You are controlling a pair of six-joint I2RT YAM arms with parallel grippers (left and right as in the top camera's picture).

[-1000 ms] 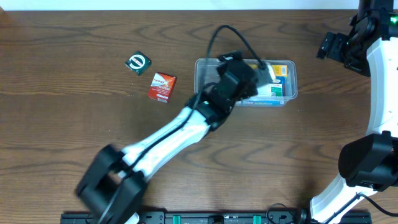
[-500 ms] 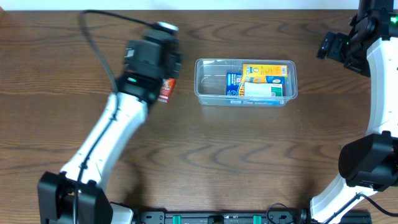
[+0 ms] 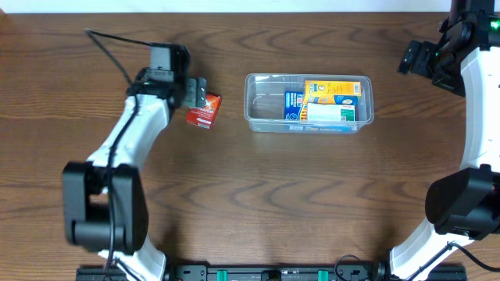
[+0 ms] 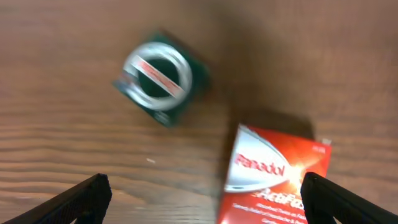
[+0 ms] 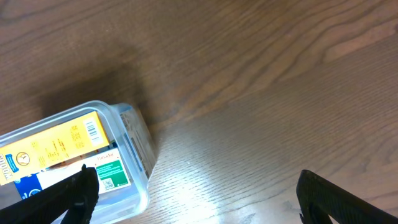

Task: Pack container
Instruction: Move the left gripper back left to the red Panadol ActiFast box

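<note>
My left gripper is open, and the red box lies slanted (image 4: pixel 273 177) under the edge of its opening. I should move to the middle over the red box (image 3: pixel 205 112) and turn square to it before I close.
The clear container (image 3: pixel 264 97) lies at mid-table; inside it are a yellow box (image 3: pixel 332 90), a blue box (image 3: pixel 294 105) and a white and green box (image 3: pixel 332 115). Left of the container lies a red box (image 3: pixel 204 110). My left gripper (image 3: pixel 195 92) hovers open just beside that red box and hides the dark green box from overhead. In the left wrist view the green box (image 4: pixel 161 78) and the red box (image 4: pixel 273 174) lie on the wood, the left gripper (image 4: pixel 208 199) empty above them. My right gripper (image 3: pixel 412 58) is open and empty, with the container's corner (image 5: pixel 134 146) below it.
The brown wooden table (image 3: pixel 312 195) carries everything. The right arm's base (image 3: pixel 461 207) stands at the lower right, and the left arm's base (image 3: pixel 105 218) at the lower left. A black cable (image 3: pixel 117 47) loops off the left wrist.
My left arm has swung away from the container to the left and now hovers over the two small boxes. The right arm has not moved.
</note>
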